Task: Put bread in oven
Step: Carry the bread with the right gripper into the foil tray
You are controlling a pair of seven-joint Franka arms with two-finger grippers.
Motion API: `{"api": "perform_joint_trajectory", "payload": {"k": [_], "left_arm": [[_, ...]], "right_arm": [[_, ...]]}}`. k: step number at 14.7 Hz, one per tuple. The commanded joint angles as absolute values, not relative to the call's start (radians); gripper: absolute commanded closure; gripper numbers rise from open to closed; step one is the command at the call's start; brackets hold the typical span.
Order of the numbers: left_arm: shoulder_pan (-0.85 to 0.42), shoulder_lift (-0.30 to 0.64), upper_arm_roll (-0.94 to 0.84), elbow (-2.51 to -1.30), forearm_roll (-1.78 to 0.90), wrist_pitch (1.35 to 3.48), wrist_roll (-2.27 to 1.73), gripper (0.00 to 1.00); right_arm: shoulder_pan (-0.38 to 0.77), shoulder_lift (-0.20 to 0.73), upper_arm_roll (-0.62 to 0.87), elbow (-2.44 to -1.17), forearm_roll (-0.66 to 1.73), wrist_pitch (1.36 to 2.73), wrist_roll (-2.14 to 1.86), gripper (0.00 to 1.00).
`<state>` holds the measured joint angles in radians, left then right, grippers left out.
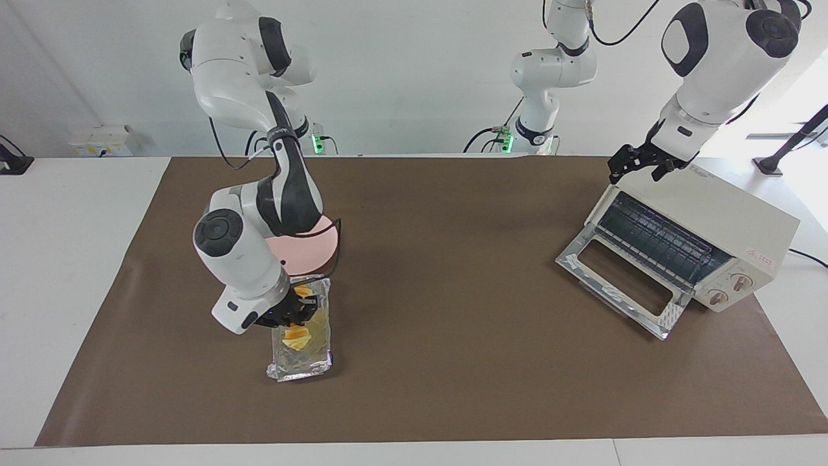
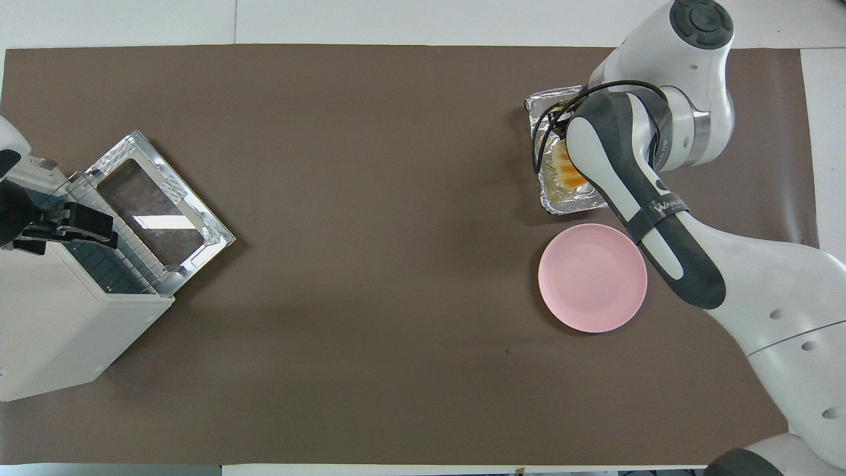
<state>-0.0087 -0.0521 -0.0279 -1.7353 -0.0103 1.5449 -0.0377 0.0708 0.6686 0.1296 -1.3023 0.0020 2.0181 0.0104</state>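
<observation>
Next, I let go of the bread with my right gripper and use that gripper to bring the foil tray closer by its rim, because the tray is far from my left gripper and the oven.
The golden-yellow bread hangs from my right gripper, which is shut on it, low inside the crinkled foil tray. Whether the loaf touches the tray floor I cannot tell. In the overhead view the right arm covers most of the loaf and the gripper. The cream-white oven stands at the left arm's end of the table, its glass door dropped open and the rack showing. My left gripper waits open just over the oven's top front edge.
A round pink plate with nothing on it lies beside the foil tray, nearer to the robots. A brown mat covers the table. The left arm's base stands at the robots' edge.
</observation>
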Motion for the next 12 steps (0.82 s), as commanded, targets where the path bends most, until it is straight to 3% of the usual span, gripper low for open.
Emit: {"api": "perform_joint_trajectory", "payload": {"k": [1,4,6,7,12], "left_arm": [[-0.008,-0.066,-0.028,-1.749,0.008,1.56,-0.041,0.0],[-0.009,-0.066,-0.028,-1.749,0.008,1.56,-0.04,0.0],[-0.008,-0.066,-0.028,-1.749,0.008,1.56,-0.041,0.0],[-0.009,-0.066,-0.028,-1.749,0.008,1.56,-0.04,0.0],[-0.009,-0.064,-0.028,-1.749,0.008,1.56,-0.041,0.0]], "right_arm": [[0.063,0.673,0.13,-1.327,-0.029,2.086,0.021,1.0],[0.068,0.667,0.13,-1.391,-0.025,2.143,0.025,1.0],[0.063,0.654,0.132,-1.446,-0.012,2.192,0.025,0.26],[0.064,0.652,0.132,-1.447,-0.012,2.186,0.026,0.0],[0.064,0.629,0.132,-1.389,-0.023,2.053,0.023,0.0]]}}
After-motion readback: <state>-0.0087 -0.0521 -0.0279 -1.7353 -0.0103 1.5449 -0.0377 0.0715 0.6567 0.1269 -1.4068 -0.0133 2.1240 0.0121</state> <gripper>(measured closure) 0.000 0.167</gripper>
